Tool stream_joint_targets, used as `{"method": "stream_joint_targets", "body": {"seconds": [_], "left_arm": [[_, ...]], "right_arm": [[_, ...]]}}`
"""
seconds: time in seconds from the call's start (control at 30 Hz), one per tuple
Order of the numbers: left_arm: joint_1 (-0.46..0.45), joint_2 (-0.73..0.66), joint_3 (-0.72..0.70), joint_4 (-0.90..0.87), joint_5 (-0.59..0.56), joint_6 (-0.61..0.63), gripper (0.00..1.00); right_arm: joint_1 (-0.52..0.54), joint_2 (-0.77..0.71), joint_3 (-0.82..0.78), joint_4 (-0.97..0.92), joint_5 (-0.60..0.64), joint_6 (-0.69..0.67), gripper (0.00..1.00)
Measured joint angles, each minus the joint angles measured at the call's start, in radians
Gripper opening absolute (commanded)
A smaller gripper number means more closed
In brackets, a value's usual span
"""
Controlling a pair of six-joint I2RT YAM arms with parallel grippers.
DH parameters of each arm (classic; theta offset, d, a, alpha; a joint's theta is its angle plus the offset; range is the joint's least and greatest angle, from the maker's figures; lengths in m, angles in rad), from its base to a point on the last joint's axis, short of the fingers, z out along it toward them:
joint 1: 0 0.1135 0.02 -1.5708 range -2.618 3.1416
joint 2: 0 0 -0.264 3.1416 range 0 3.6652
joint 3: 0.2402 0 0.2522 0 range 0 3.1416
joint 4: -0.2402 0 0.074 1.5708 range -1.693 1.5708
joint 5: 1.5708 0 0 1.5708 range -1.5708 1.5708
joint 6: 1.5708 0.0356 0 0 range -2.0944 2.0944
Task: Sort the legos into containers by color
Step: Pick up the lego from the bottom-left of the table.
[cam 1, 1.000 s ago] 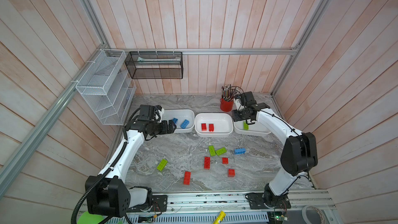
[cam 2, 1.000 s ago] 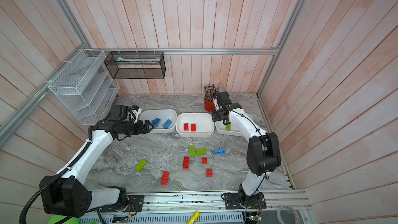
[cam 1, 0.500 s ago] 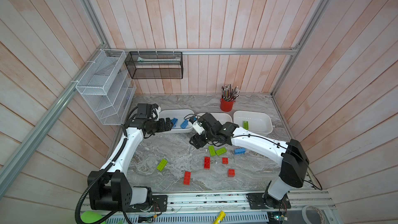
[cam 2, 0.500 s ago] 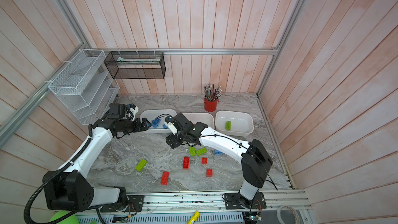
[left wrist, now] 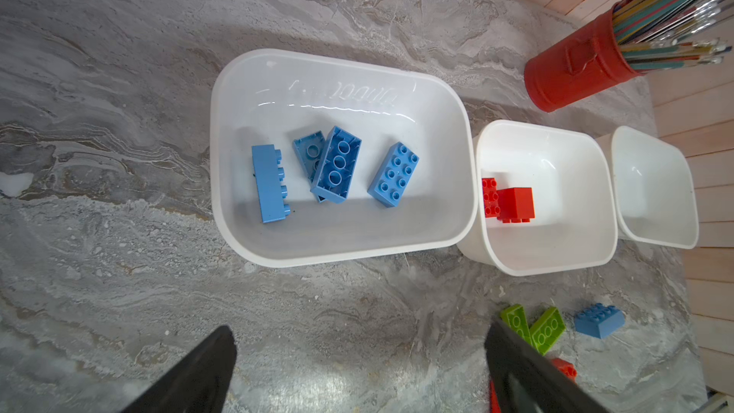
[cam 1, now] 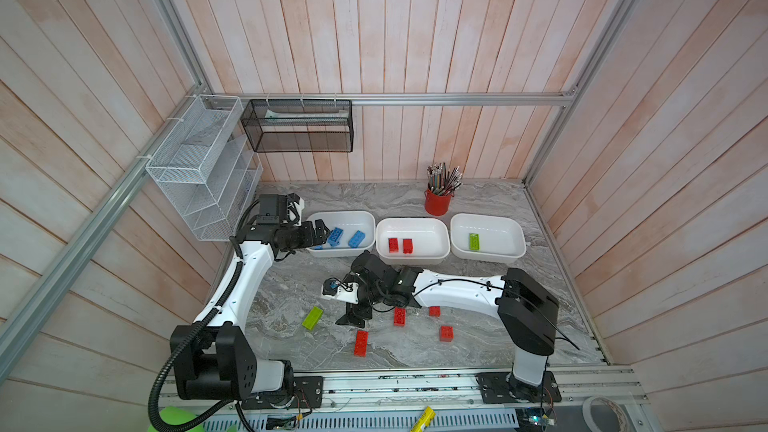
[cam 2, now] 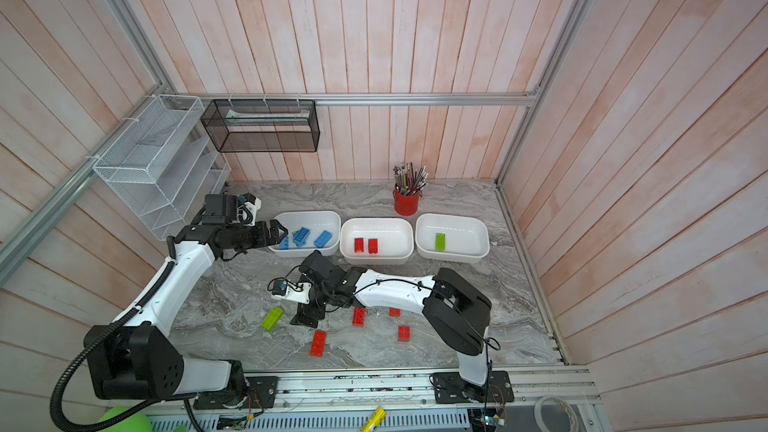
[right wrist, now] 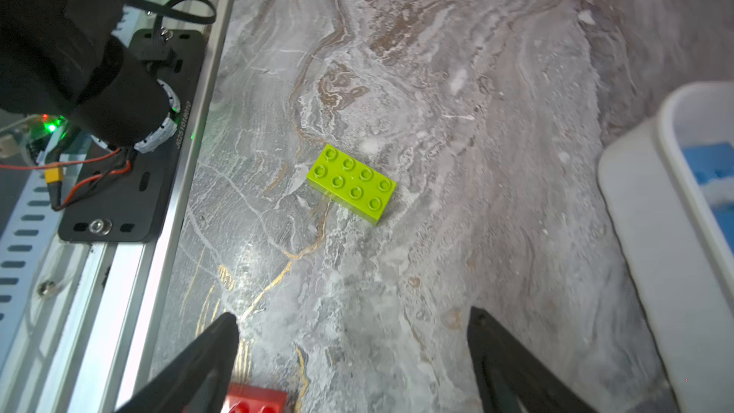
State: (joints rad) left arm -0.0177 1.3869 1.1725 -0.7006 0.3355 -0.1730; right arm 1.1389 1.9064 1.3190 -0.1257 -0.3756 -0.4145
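Observation:
I keep reaching with my right gripper until its fingers straddle the brick's long sides [right wrist: 348, 197], because the lime green brick [cam 1: 312, 317] is clear of the red brick and open to both fingers.
Three white containers stand in a row: the left tub [cam 1: 340, 214] holds several blue legos [left wrist: 337, 162], the middle tub [cam 1: 415, 222] two red ones [cam 1: 393, 244], the right tub [cam 1: 486, 218] one lime green brick [cam 1: 473, 241]. My left gripper [cam 1: 322, 231] hovers open and empty at the left tub's outer end. My right gripper [cam 1: 353, 317] is open and empty, low over the table, with a lime green brick [right wrist: 351, 183] just ahead of it and a red brick [right wrist: 254, 401] beside one finger. In both top views, several red legos [cam 1: 360, 343] lie loose.
Two green bricks [left wrist: 548, 327] and a blue brick [left wrist: 599, 319] lie on the table in front of the tubs, under my right arm. A red pencil cup [cam 1: 437, 203] stands behind the tubs. Wire baskets [cam 1: 199, 168] hang at the left. The metal rail [cam 1: 374, 384] edges the front.
My right arm swung from the right tub across to the front left of the table, and its jaws opened wider. The left arm barely moved.

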Motion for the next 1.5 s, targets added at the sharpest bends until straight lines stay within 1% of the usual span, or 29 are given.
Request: {"method": "stream_joint_targets", "body": {"seconds": [0.17,0.33,0.53,0.8,0.93,1.17,1.33,1.5], "left_arm": [[0.000,0.010,0.000,0.000,0.001,0.000,1.00],[0.002,0.013,0.000,-0.002,0.004,0.002,1.00],[0.013,0.013,0.000,-0.002,0.005,0.007,1.00],[0.017,0.015,0.000,-0.002,0.005,0.013,1.00],[0.018,0.018,0.000,-0.002,0.007,0.015,1.00],[0.018,0.035,0.000,-0.003,0.008,0.019,1.00],[0.018,0.042,0.000,-0.003,0.008,0.023,1.00],[0.018,0.042,0.000,-0.003,0.008,0.024,1.00]], "right_arm": [[0.002,0.129,0.097,-0.011,-0.074,-0.146,0.90],[0.002,0.257,0.255,-0.062,-0.140,-0.255,0.90],[0.001,0.372,0.396,-0.140,-0.183,-0.330,0.89],[0.001,0.503,0.548,-0.222,-0.210,-0.376,0.86],[0.001,0.552,0.620,-0.276,-0.230,-0.387,0.79],[0.001,0.596,0.708,-0.379,-0.256,-0.404,0.54],[0.001,0.603,0.734,-0.425,-0.258,-0.400,0.36],[0.001,0.603,0.735,-0.436,-0.258,-0.394,0.25]]}}
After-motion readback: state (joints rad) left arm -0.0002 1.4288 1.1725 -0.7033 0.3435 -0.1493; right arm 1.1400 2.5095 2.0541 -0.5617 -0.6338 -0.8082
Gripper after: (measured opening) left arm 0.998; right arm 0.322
